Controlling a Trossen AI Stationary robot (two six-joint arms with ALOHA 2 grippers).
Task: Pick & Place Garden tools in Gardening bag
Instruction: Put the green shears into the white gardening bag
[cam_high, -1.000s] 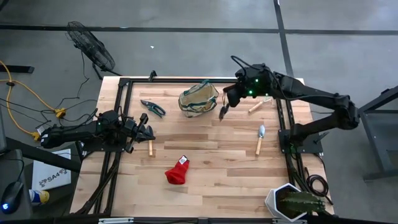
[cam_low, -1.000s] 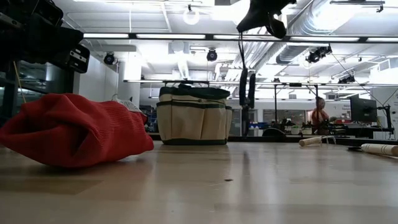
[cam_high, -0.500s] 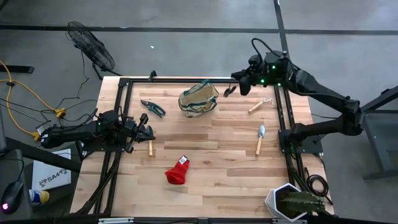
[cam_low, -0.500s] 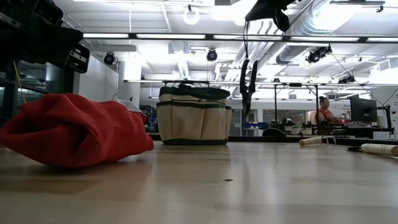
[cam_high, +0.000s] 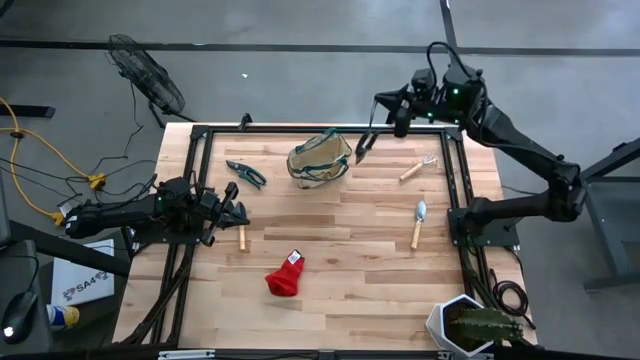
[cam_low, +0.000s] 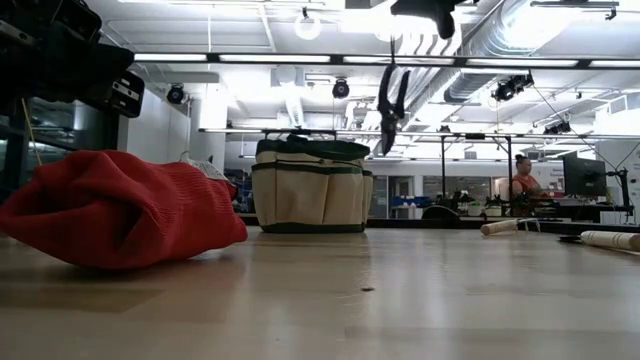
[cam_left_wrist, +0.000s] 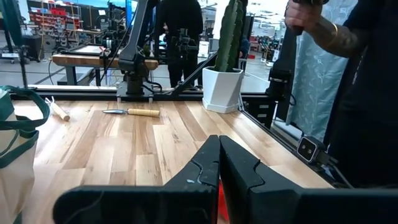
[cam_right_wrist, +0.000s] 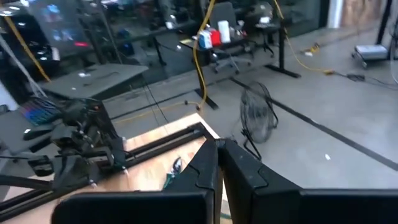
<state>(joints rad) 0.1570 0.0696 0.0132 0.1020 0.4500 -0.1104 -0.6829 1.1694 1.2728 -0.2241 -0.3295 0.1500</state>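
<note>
The pruning shears (cam_high: 366, 147) hang beside the bag, outside its opening, so next my right gripper should move farther outward, toward the bag, and bring them over the bag's far corner (cam_high: 340, 137).
My right gripper (cam_high: 397, 113) is high over the table's far right, shut on a dark pair of pruning shears (cam_high: 365, 143), which hangs beside the bag's right side in the low view (cam_low: 390, 105). The tan gardening bag (cam_high: 320, 160) stands upright on its base at the far middle (cam_low: 310, 190). A second pair of shears (cam_high: 245, 172), a wooden-handled trowel (cam_high: 418, 222), a fork (cam_high: 417, 167), a wooden-handled tool (cam_high: 242, 236) and the red fabric (cam_high: 285, 275) lie flat on the table. My left gripper (cam_high: 237, 213) waits shut and empty at the table's left. My right gripper holds the shears by their upper end (cam_low: 393, 55), where only a thin part shows below the fingers. The contact itself lies at the low view's top edge and does not show in the right wrist view. The shears hang straight down below the gripper, clear of table and bag.
A spiky green plant in a white pot (cam_high: 470, 325) stands at the near right corner. Dark rails (cam_high: 455, 190) frame the table's sides. Bare wood lies between the bag and the red fabric. People show in the room beyond the table.
My right gripper has gone up and toward the table's far edge with the shears. The shears have risen from beside the bag's wall to about the height of its top, still hanging below the gripper.
</note>
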